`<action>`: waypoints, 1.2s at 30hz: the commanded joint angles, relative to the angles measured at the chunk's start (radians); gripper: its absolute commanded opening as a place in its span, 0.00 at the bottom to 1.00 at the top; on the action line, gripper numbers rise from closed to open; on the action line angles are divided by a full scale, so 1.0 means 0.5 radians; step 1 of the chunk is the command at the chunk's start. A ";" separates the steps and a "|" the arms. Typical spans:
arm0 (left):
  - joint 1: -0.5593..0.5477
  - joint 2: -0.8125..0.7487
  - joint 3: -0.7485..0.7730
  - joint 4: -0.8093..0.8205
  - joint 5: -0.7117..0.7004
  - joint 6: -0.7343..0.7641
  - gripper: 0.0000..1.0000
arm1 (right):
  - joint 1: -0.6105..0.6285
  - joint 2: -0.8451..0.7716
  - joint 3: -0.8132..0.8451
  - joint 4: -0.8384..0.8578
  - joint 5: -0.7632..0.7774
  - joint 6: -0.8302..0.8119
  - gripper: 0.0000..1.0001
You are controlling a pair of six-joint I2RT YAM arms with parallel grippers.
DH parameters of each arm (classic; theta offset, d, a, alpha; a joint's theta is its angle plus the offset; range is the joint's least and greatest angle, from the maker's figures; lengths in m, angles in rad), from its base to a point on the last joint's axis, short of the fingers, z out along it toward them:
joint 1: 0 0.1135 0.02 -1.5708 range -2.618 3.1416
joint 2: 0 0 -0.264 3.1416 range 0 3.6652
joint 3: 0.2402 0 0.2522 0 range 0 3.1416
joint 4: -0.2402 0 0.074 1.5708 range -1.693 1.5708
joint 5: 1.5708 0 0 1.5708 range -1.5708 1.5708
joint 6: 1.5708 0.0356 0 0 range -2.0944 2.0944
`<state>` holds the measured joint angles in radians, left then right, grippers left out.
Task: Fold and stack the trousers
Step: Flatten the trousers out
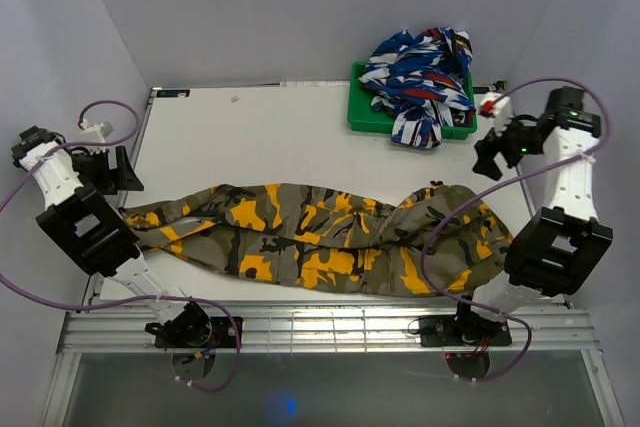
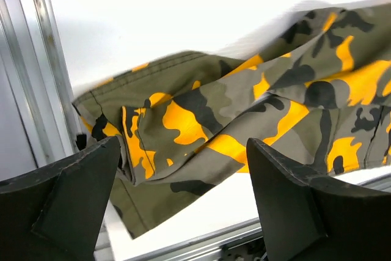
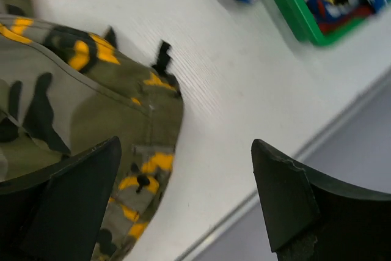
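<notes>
The far leg lies at a slant across the near leg (image 1: 200,227), so the robot's left gripper should lift the far cuff (image 1: 140,215) clear while the right gripper takes the waistband.
The trousers (image 1: 330,237), camouflage in olive, black and orange-yellow, lie stretched across the table from left to right, folded lengthwise. My left gripper (image 1: 112,171) hovers open above and behind the leg ends, with nothing between its fingers (image 2: 79,194). In the left wrist view the leg cuffs (image 2: 201,120) lie flat below the left gripper (image 2: 183,178). My right gripper (image 1: 493,153) is raised at the right, beyond the waist end, and stands open and empty. In the right wrist view the waistband (image 3: 79,108) with a belt loop lies to the left of the right gripper (image 3: 183,181).
A green tray (image 1: 357,112) at the back right holds a heap of blue, white and red cloth (image 1: 420,72); the tray (image 3: 299,16) shows at the top of the right wrist view. Metal rails (image 1: 320,327) run along the near edge. Grey walls enclose the table.
</notes>
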<state>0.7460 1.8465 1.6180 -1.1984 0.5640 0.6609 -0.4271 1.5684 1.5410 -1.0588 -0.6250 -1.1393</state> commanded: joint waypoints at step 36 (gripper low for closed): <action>0.008 -0.444 -0.705 0.289 -0.220 1.498 0.79 | 0.888 0.226 -0.100 -0.128 0.413 -0.743 0.08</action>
<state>0.7544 1.6299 1.2675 -1.0840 0.4511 1.3613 0.0509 1.7195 1.4334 -1.0809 -0.4210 -1.5345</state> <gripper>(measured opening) 0.794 0.089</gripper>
